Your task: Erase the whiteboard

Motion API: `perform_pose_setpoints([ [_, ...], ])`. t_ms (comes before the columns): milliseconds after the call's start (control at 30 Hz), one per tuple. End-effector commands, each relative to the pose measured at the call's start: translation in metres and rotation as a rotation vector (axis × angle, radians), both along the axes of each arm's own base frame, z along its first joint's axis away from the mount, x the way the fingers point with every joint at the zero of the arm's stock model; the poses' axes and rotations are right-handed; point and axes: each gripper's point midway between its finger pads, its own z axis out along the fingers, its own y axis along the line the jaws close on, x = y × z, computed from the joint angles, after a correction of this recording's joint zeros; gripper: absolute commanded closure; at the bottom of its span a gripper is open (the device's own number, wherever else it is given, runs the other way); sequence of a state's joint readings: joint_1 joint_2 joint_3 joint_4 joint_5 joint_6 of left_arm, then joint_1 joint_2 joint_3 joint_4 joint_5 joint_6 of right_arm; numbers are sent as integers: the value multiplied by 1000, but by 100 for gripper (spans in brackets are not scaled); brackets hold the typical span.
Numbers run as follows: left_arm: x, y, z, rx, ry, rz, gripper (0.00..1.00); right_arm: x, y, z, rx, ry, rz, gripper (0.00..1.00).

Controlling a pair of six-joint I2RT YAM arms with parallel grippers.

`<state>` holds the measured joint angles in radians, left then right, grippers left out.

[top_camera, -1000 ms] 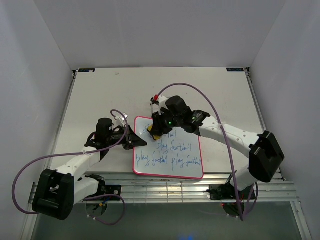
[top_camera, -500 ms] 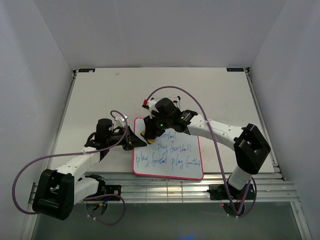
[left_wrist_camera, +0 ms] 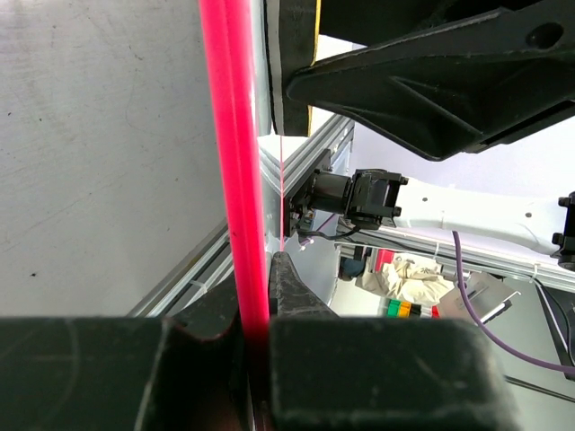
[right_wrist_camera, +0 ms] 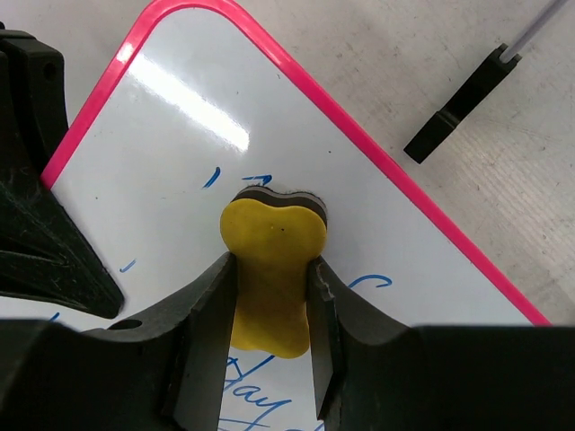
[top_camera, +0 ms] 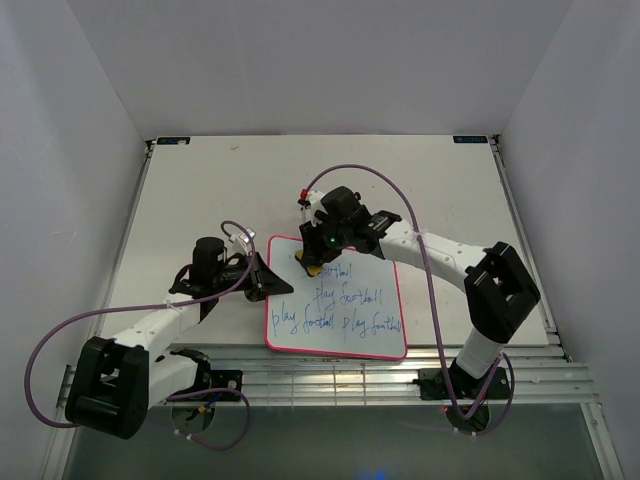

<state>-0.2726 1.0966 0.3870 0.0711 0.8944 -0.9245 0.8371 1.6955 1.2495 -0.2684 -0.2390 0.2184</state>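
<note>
Blue traces (right_wrist_camera: 212,177) remain on both sides of the eraser near the board's top edge, so the robot's right gripper should go back and wipe over the top line (top_camera: 338,271) before the lower lines.
The whiteboard (top_camera: 340,300) with a pink-red frame lies flat on the table and bears blue handwriting over its middle and lower part. My left gripper (top_camera: 262,277) is shut on the board's left frame edge (left_wrist_camera: 235,180). My right gripper (top_camera: 318,258) is shut on the yellow bone-shaped eraser (right_wrist_camera: 269,269), whose dark felt face presses on the board's upper left area (right_wrist_camera: 180,153). Only faint blue traces remain near the eraser; more writing shows below it. The right arm also shows in the left wrist view (left_wrist_camera: 422,72).
A black foot of a small stand rests on the table just beyond the board's top edge. White enclosure walls stand on the left, right and far sides. An aluminium rail (top_camera: 330,375) runs along the near table edge by the arm bases.
My right gripper brought the eraser down onto the board's upper left, with only a small sideways shift. The top line of writing is partly wiped. The left gripper and board stayed put.
</note>
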Motion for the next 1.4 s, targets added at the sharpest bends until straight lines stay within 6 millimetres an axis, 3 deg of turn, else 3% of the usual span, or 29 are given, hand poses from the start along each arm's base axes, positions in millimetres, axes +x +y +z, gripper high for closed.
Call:
perform_pose_setpoints([
  [0, 0, -8, 27, -54, -174, -94, 100, -13, 10, -9, -25, 31, 53, 68],
  [167, 0, -9, 25, -51, -169, -102, 100, -35, 45, 11, 39, 18, 132, 68],
  [367, -1, -13, 27, -51, -170, -110, 100, -26, 64, 13, 38, 24, 125, 68],
  [500, 0, -13, 29, -52, -172, -107, 100, -13, 48, -7, -25, 17, 60, 68],
  [667, 2, -12, 28, -40, -169, -86, 100, -2, -2, -44, -117, 77, -58, 68],
  [767, 3, -12, 28, -38, -170, -82, 100, 14, -41, -57, -159, 98, -173, 68],
  [900, 4, -12, 28, -36, -172, -86, 100, 16, -56, -60, -192, 105, -223, 68],
  [1000, 7, -12, 27, -30, -174, -80, 100, 12, -41, -49, -155, 113, -200, 68],
  [1100, 8, -13, 28, -28, -178, -76, 100, -6, -9, -33, -98, 117, -117, 68],
  [1200, 9, -12, 29, -29, -180, -73, 100, -45, 26, -16, -24, 133, 13, 68],
  [1367, 9, -12, 31, -30, -191, -72, 100, -81, 58, 6, 87, 105, 147, 68],
])
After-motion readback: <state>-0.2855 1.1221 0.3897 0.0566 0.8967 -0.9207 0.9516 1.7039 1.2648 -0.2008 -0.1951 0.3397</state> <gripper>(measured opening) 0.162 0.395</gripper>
